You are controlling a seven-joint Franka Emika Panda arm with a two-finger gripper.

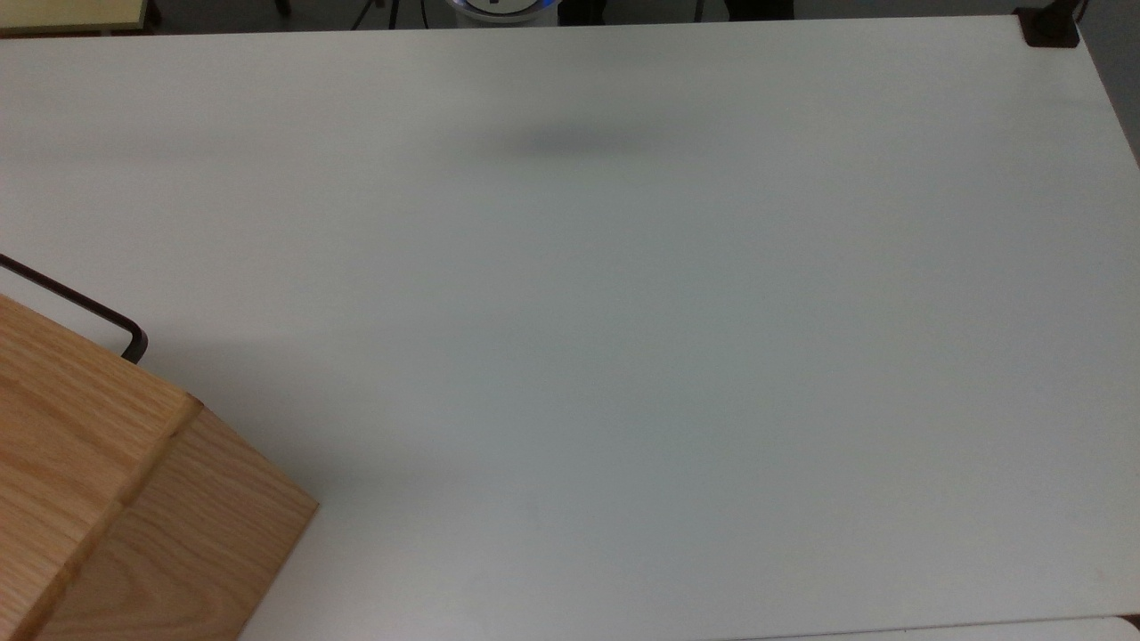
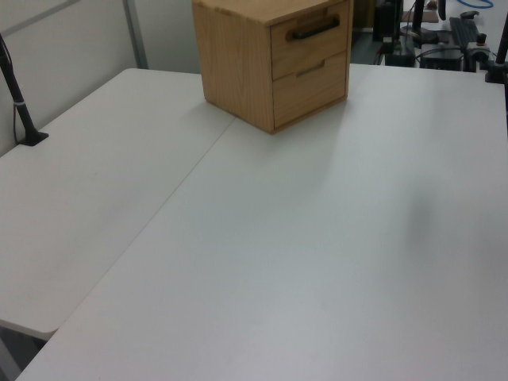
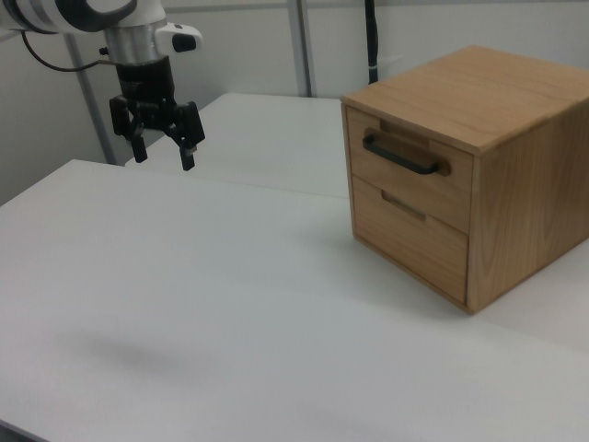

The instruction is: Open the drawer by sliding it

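Note:
A thin seam [image 2: 285, 76] separates the two drawer fronts, so I expect the upper drawer [image 2: 305, 48] to slide straight out alone when I pull its handle, while the lower drawer front stays shut.
The drawer [image 3: 410, 191] is the upper of two fronts in a light oak cabinet [image 3: 515, 184]. It sits flush and closed, with a thin black bar handle [image 3: 398, 157]. In the left view the drawer [image 2: 308, 46] and its handle [image 2: 315, 29] face the table from the far end. The top view catches the handle [image 1: 80, 307] jutting from the cabinet [image 1: 80, 445] at the top view's lower left. My gripper [image 3: 164, 158] hangs above the table at the right view's upper left, far from the cabinet. It is open and points down with nothing between its fingers.
The white table [image 1: 623, 356] spreads wide between gripper and cabinet. A lower drawer front [image 3: 414, 241] has a recessed slot. A black pole [image 2: 17, 95] is clamped at the left view's left edge, and a black clamp [image 1: 1049, 27] sits on the top view's far right corner.

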